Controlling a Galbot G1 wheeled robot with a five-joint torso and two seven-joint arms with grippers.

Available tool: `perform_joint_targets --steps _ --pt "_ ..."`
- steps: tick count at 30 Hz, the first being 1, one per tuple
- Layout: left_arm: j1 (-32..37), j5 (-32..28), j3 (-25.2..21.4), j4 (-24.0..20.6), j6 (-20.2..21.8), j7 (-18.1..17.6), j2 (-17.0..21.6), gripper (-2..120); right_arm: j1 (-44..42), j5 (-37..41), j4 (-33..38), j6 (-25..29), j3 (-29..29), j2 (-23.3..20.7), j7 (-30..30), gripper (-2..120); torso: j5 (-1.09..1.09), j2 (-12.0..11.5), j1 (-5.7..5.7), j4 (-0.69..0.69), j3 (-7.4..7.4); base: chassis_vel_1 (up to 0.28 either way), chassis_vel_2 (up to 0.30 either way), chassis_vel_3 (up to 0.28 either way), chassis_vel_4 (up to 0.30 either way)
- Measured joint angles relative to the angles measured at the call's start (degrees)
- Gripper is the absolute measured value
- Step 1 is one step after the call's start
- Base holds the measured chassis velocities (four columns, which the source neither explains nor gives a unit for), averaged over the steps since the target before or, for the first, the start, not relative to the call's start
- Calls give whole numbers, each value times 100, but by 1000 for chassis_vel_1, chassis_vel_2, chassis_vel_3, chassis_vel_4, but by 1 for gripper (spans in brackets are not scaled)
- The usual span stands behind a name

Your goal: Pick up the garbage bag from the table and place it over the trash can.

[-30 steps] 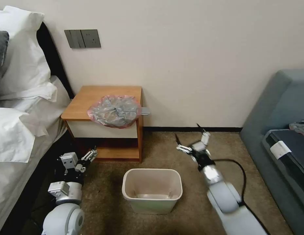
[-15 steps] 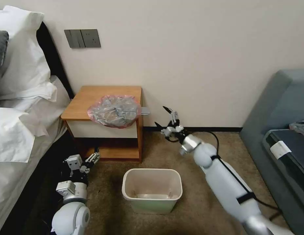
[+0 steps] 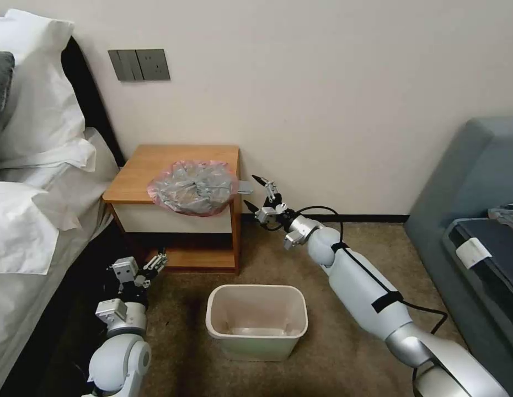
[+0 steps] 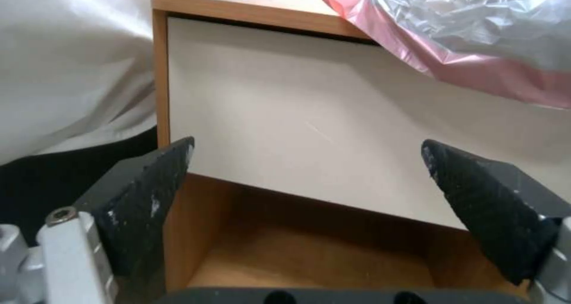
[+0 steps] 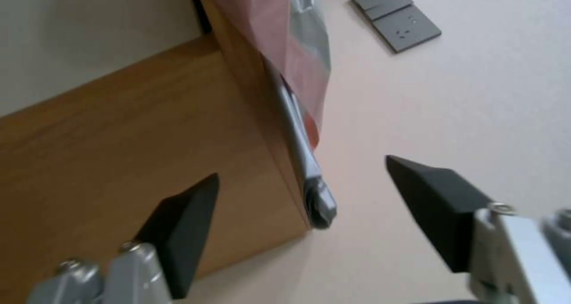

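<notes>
I expect the whole garbage bag [image 3: 193, 188] to come along, still spread out, when I pick up the grey strip, because the grey strip [image 3: 245, 187] goes in under the garbage bag.
The garbage bag [image 3: 193, 187] lies crumpled on the table [image 3: 151, 160], grey with a pinkish-red edge [image 4: 476, 72] drooping over the white drawer front [image 4: 297, 117]. A grey strip [image 3: 244, 187] pokes out from under it past the table's right edge. My right gripper [image 3: 251, 191] hovers open just right of that edge, and its wrist view has the strip's end [image 5: 318, 201] between the spread fingers of the right gripper [image 5: 302, 168]. My left gripper [image 3: 157, 260] is low by the table's lower shelf, and the left gripper [image 4: 308, 143] faces the drawer, open and empty. The trash can [image 3: 256, 289] stands on the carpet in front of the table.
A bed with white pillows [image 3: 36, 220] runs along the left, close to my left arm. A grey sofa [image 3: 477, 193] stands at the right. A wall switch plate [image 3: 139, 65] is above the table. The right arm's black cable [image 3: 345, 220] trails behind it.
My right arm has stretched from above the floor right of the bin back and left to the table's right edge. The left gripper has shifted only slightly near the lower shelf.
</notes>
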Motion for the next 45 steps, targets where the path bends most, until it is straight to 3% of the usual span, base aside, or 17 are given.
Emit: perform_joint_targets --steps 16,20,28,33,37,45 --pt "26 -1 -32 -41 -1 -41 -49 100 36 40 -66 -67 -57 68 -41 20 0 0 0 1 0 0 0 0 0" --pt "40 -111 -27 -45 4 -91 -49 100 16 51 -47 -68 -59 18 -54 0 0 0 0 0 0 0 0 0 0" --pt "41 -138 -25 -16 9 -132 -43 100 -163 184 219 -134 40 -30 -55 0 1 0 0 1 0 0 0 0 0" --pt "33 -200 -69 -12 12 -172 -12 100 -589 676 1019 -440 103 -263 -116 0 0 0 0 0 -1 0 0 0 0" --pt "8 -415 -134 -11 31 -223 32 100 -1422 1220 2106 -841 102 -523 -188 0 1 0 0 0 -1 0 0 0 0" --pt "-105 -788 -169 -199 194 -340 125 100 -2606 1331 2929 -912 287 -821 -233 0 0 1 0 -1 -2 0 0 0 0"
